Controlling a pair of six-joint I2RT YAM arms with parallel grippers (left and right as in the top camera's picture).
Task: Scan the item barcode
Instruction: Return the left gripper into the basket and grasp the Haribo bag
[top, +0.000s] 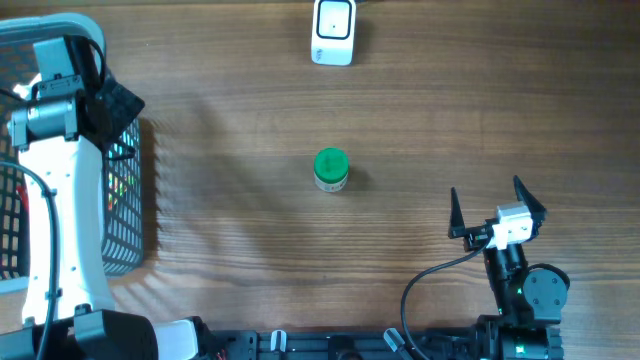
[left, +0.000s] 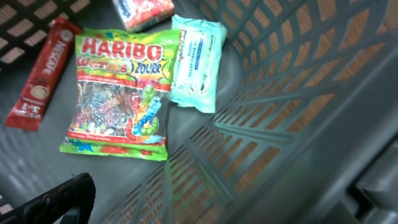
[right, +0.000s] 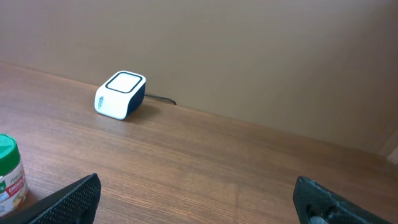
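The basket's side (top: 122, 225) is under my left gripper, so next I move the gripper inward above the Haribo bag (left: 117, 96) before I lower it to grip the bag.
A small jar with a green lid (top: 331, 169) stands upright mid-table; its edge shows at the left of the right wrist view (right: 9, 177). The white barcode scanner (top: 333, 32) sits at the far edge (right: 120, 94). My left gripper (top: 115, 108) hangs open over the grey basket (top: 135, 215), with one finger (left: 65, 198) low in the left wrist view and nothing between the jaws. Below it lie a Haribo bag (left: 118, 93), a pale green tissue pack (left: 196, 62), a red Nescafe stick (left: 40, 71) and a red-white pack (left: 143, 11). My right gripper (top: 487, 195) stands open near the front right, empty (right: 199, 202). No barcode shows.
The basket's lattice wall (left: 298, 93) rises on the right of the left wrist view. The scanner's cable (right: 163, 99) runs back toward the wall. Bare wood lies between the jar and the right gripper.
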